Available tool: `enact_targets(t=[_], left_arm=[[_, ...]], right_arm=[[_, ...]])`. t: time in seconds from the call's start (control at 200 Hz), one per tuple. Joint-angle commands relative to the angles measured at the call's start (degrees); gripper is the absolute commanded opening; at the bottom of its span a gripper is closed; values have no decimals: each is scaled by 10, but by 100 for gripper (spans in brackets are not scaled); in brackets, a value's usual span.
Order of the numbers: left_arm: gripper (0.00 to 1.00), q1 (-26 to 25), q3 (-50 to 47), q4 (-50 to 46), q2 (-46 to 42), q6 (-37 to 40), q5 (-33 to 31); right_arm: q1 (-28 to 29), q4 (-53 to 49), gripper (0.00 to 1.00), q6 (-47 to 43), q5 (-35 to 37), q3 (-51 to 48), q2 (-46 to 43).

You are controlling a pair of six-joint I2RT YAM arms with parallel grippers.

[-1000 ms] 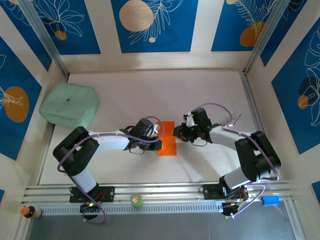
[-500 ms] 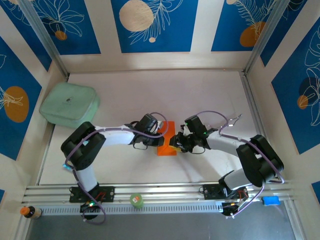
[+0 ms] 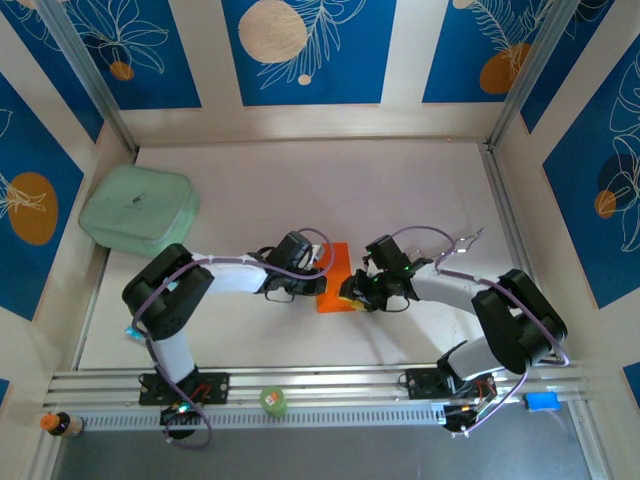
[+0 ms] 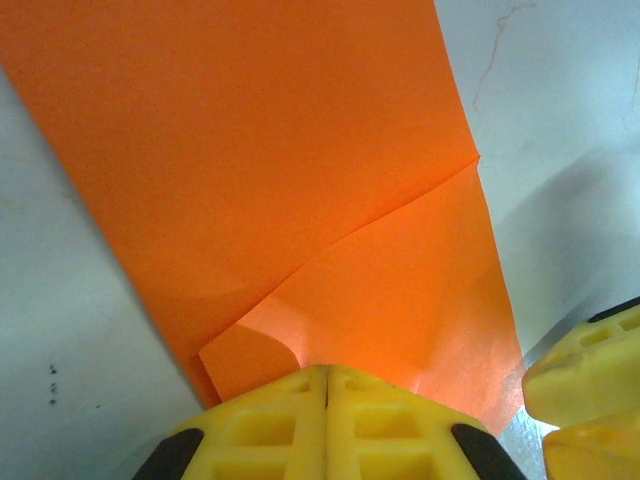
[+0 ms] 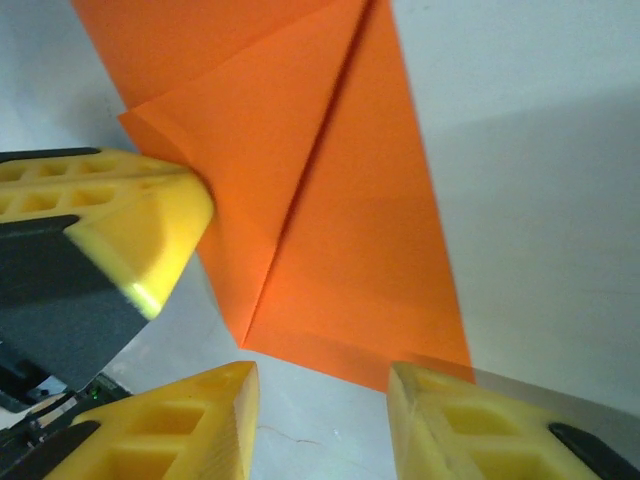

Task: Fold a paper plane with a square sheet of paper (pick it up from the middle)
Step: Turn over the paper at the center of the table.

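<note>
The folded flap (image 5: pixel 250 130) is facing up at the near end of the paper, so next my right gripper grabs the paper's long edge (image 3: pixel 350 260) and flips the paper over.
The oblong sheet of paper (image 3: pixel 337 272) is bright orange and lies on the white table between my two arms, with a diagonal flap folded over it (image 4: pixel 400 290). My left gripper (image 3: pixel 320 281) sits at its left edge. In the left wrist view its fingers meet at the tips (image 4: pixel 326 372), pinching the curled edge of that flap. From the right, my right gripper (image 3: pixel 349 291) stands open, low over the table. Its two yellow fingers (image 5: pixel 205 420) flank the paper's near edge (image 5: pixel 350 355) without touching it. The left gripper's finger (image 5: pixel 130 230) overlaps the flap's edge.
A pale green pad (image 3: pixel 138 208) lies at the back left. A small green round object (image 3: pixel 272 400) and a little orange-capped bottle (image 3: pixel 60 424) sit on the rail by the arm bases. Blue-patterned walls enclose the table on three sides.
The left gripper has reached right and shut on the paper's edge. The right gripper has come nearer and lower to the paper and opened wider. The paper has tilted slightly.
</note>
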Motion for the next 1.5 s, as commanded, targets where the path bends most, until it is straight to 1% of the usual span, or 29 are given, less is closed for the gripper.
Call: enact_targets(t=[0.0,0.175,0.45,0.6,1.04,1.36,1.495], left_arm=[[5,4,-12,-27,10,-2,0],[5,4,-13,-26,7,1,0],[5,4,-10,-28,10,2,3],[5,4,-12,-27,10,1,3],[4,4,-10,-26,14,1,7],[4,4,-10,-29,12,1,6],[4,4,-9,-30,11,1,5]], right_arm=[[4,-19,40,6,11,0,5],[5,10,41,5,-1,-3,14],[5,18,44,-2,-10,15,43],[1,36,50,-10,-17,22,40],[-59,80,51,-42,-61,62,91],[-90,128,44,-50,-106,61,124],[-93,142,36,-49,-110,51,128]])
